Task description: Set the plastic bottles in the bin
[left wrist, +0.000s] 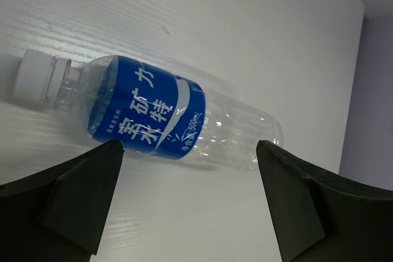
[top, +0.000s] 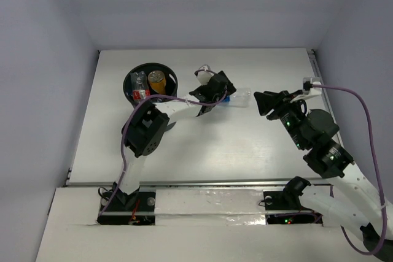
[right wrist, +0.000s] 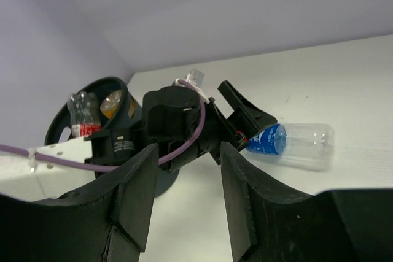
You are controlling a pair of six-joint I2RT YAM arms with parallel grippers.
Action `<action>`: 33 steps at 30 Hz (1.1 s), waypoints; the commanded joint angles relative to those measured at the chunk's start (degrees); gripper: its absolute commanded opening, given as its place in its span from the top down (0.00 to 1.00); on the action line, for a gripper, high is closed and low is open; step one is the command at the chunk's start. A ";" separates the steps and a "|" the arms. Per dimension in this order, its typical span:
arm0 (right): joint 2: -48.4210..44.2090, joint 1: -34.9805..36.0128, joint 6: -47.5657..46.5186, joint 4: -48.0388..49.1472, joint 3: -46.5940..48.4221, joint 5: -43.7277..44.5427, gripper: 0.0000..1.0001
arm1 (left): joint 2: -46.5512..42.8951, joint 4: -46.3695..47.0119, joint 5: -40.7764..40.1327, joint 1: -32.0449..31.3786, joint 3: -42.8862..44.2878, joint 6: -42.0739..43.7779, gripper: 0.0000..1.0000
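Note:
I expect the blue-label bottle (left wrist: 148,108) to stand leaning, with its cap above the bin's rim, when I lower it in, because the red-label bottle (top: 140,86) and the orange bottle crowd the bin.
A clear bottle with a blue label (left wrist: 147,115) and a white cap lies on its side on the white table. My left gripper (left wrist: 189,173) is open, its jaws apart on either side just short of the bottle, not touching it. In the top view the left gripper (top: 218,99) hovers over the bottle (top: 241,97). The dark round bin (top: 131,78) holds the red-label bottle (top: 140,89) and the orange bottle (top: 157,81). My right gripper (top: 259,104) is open and empty, just right of the lying bottle. Only one blue-label bottle shows.
The right wrist view shows the left arm with its purple cable (right wrist: 184,145) between my right gripper (right wrist: 187,176) and the bin (right wrist: 123,93), with the lying bottle (right wrist: 295,142) to the right. White walls enclose the table at the back and sides.

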 commanded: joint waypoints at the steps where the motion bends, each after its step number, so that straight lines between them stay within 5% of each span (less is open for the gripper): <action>1: 0.67 -0.35 -2.19 -0.29 0.91 -4.74 0.50 | 0.08 -0.57 -1.14 0.63 0.86 -1.67 0.11; 23: 7.53 -0.35 -2.63 2.78 0.38 -12.12 0.49 | 15.99 -9.79 0.26 4.67 20.87 8.52 0.12; 29: 7.26 -0.35 -2.37 3.22 0.39 -12.48 0.49 | 18.19 -10.41 0.26 4.67 23.09 11.68 0.31; 33: 5.77 -0.35 -1.93 2.96 0.12 -11.25 0.49 | 15.39 -7.70 0.88 4.67 20.99 13.53 0.61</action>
